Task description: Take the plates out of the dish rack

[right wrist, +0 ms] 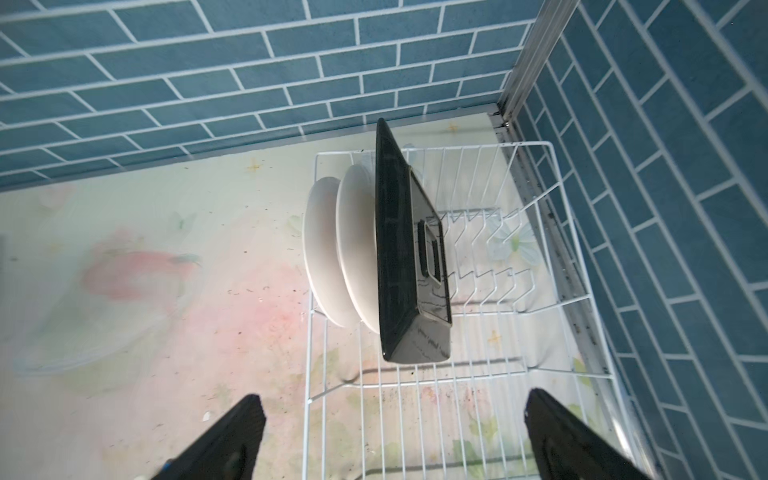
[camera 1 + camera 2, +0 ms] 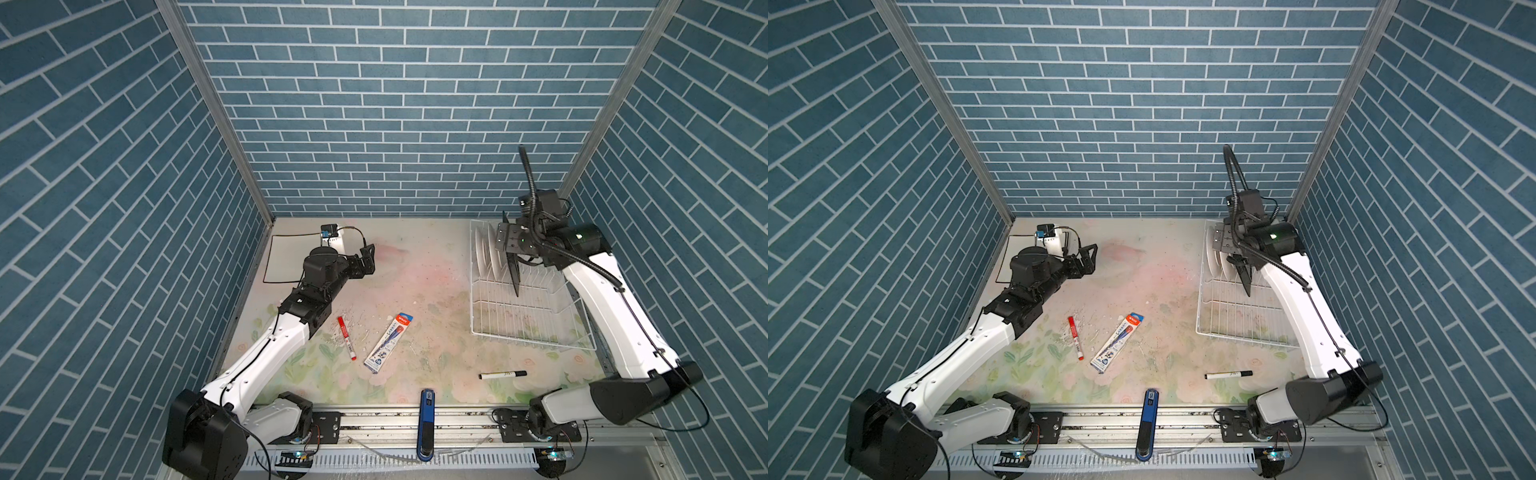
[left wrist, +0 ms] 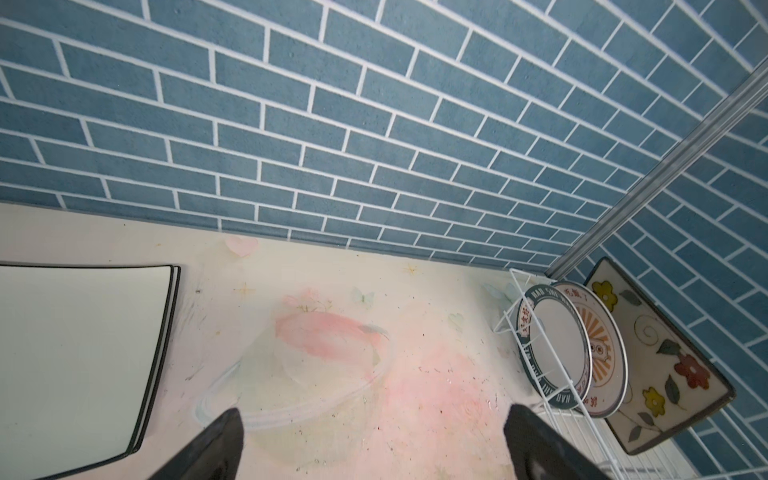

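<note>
The square plate stands edge-on to the open fingers of the robot's right gripper, beside empty rack space (image 2: 545, 293), so the gripper should keep moving in until they are on both sides of its edge (image 2: 514, 278).
The white wire dish rack (image 2: 532, 328) (image 1: 415, 399) stands at the back right. At its far left end stand two round white plates (image 2: 484, 251) (image 1: 353, 249) with lettered rim bands (image 3: 552, 345). Beside them stands a square plate (image 2: 513, 274) (image 1: 411, 257), black on the back and flowered on its face (image 3: 665, 361). My right gripper (image 2: 510, 246) (image 1: 392, 399) hangs open above the rack, short of the square plate and touching nothing. A whiteboard lies flat at the back left. My left gripper (image 2: 368, 257) (image 3: 374, 411) hovers open and empty beside it.
A red marker (image 2: 347, 337), a pen pack (image 2: 388, 344) and a black marker (image 2: 503, 375) lie on the floral mat. A blue tool (image 2: 427, 424) rests on the front rail. The right wall runs close along the rack's right side.
</note>
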You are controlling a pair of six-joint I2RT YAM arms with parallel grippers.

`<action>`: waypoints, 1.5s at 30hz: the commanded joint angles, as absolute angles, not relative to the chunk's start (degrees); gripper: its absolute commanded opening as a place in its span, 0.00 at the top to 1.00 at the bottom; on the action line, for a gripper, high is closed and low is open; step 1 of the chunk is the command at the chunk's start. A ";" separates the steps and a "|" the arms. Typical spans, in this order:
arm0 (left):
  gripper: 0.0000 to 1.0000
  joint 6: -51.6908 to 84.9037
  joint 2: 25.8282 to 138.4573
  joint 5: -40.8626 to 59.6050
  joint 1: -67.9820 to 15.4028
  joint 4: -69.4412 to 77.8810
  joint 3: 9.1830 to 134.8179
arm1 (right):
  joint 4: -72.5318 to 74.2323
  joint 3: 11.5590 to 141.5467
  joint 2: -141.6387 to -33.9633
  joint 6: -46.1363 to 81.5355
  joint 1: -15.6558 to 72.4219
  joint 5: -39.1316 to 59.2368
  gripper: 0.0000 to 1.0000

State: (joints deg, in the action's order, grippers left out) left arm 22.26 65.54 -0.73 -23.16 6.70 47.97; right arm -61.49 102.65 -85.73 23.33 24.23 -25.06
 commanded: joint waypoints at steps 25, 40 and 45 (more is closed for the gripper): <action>0.00 22.83 68.16 -4.52 -26.97 5.24 45.96 | -83.80 135.14 -123.57 23.67 25.84 -46.95 0.13; 0.00 24.77 67.72 -4.19 -26.98 4.32 45.05 | -82.75 134.36 -124.51 21.40 22.41 -40.47 0.38; 0.00 24.85 68.03 -3.78 -26.98 4.41 45.07 | -82.97 133.89 -125.24 20.94 22.40 -40.34 0.45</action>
